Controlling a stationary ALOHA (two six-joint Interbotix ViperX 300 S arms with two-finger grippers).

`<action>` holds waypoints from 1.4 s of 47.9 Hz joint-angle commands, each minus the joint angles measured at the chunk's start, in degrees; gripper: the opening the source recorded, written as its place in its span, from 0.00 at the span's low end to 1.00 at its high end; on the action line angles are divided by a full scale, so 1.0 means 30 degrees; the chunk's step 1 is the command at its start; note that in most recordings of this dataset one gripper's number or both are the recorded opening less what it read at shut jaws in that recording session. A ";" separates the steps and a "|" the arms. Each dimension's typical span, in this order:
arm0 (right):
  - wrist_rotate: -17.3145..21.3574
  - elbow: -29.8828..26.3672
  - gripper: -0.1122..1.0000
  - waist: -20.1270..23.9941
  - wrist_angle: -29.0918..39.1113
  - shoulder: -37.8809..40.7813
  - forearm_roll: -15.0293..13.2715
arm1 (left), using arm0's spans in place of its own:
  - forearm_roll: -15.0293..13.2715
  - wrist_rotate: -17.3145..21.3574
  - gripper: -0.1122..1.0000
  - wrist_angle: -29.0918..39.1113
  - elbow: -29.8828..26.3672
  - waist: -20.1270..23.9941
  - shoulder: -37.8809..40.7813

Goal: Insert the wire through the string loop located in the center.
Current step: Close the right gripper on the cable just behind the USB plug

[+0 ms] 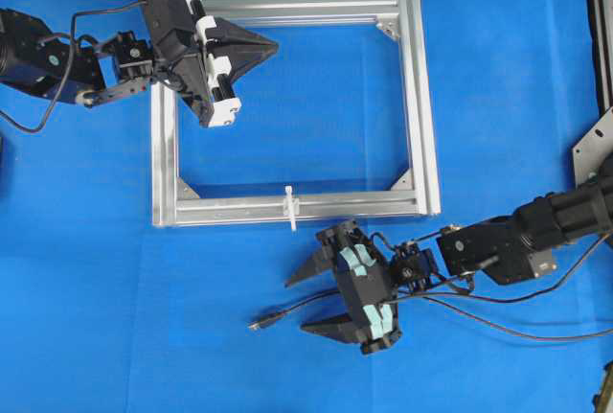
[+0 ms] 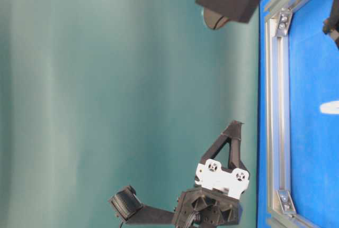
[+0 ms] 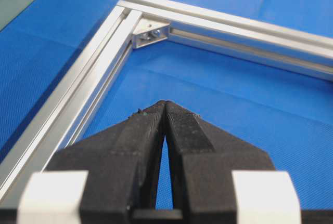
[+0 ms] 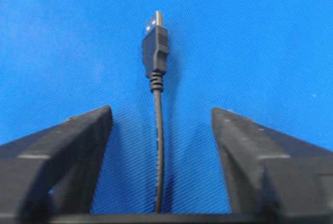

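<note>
The plug [image 1: 268, 318] should keep pointing ahead when the robot carries it to the string loop, because the wire runs straight behind the ribbed collar [image 4: 156, 81].
The wire [image 1: 287, 314] is a thin black cable lying on the blue cloth, its plug tip [image 1: 257, 322] pointing left. My right gripper [image 1: 305, 305] is open and straddles the wire just behind the plug. In the right wrist view the wire [image 4: 158, 146] runs midway between the fingers and touches neither, with the plug [image 4: 155, 47] ahead of the gripper [image 4: 161, 112]. The string loop [image 1: 290, 207] is a small white cross-shaped tie on the middle of the frame's near bar, just above the right gripper. My left gripper [image 1: 276, 46] [image 3: 165, 103] is shut and empty inside the frame's far left corner.
The silver aluminium frame [image 1: 421, 97] lies flat on the blue cloth; its corner bracket [image 3: 151, 31] is ahead of the left gripper. The wire trails right under the right arm [image 1: 536, 231]. In the table-level view the frame [image 2: 275, 106] shows at the right.
</note>
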 commanded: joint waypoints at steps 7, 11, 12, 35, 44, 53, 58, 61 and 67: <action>-0.0029 0.0059 0.25 -0.0029 -0.0029 -0.0820 0.0000 | 0.0059 -0.0029 0.10 -0.0088 -0.0146 -0.0029 -0.0586; -0.0029 0.0029 0.12 -0.0059 -0.0029 -0.0850 0.0000 | 0.0059 -0.0029 0.10 -0.0088 -0.0146 -0.0029 -0.0586; -0.0029 0.0000 0.10 -0.0059 -0.0029 -0.0850 0.0000 | 0.0059 -0.0029 0.10 -0.0088 -0.0146 -0.0029 -0.0586; 0.0059 -0.0117 0.07 -0.0146 0.0645 -0.2344 0.0000 | 0.0059 -0.0059 0.10 -0.0088 -0.0117 -0.0146 -0.0586; 0.0059 -0.0205 0.07 -0.0146 0.2695 -0.4482 0.0029 | 0.0088 -0.0059 0.10 -0.0088 -0.0059 -0.0205 -0.0615; 0.0059 -0.0381 0.07 -0.0146 0.4248 -0.5537 0.0029 | 0.0059 -0.0059 0.10 -0.0088 0.0000 -0.0205 -0.0645; 0.0059 -0.0557 0.07 -0.0146 0.4687 -0.5830 0.0029 | 0.0059 -0.0088 0.10 -0.0088 0.0000 -0.0205 -0.0645; 0.0059 -0.0703 0.07 -0.0146 0.4863 -0.5918 0.0029 | 0.0059 -0.0088 0.10 -0.0088 0.0000 -0.0176 -0.0645; 0.0059 -0.0908 0.07 -0.0146 0.5391 -0.6064 0.0029 | 0.0059 -0.0146 0.10 -0.0059 0.0029 -0.0205 -0.0645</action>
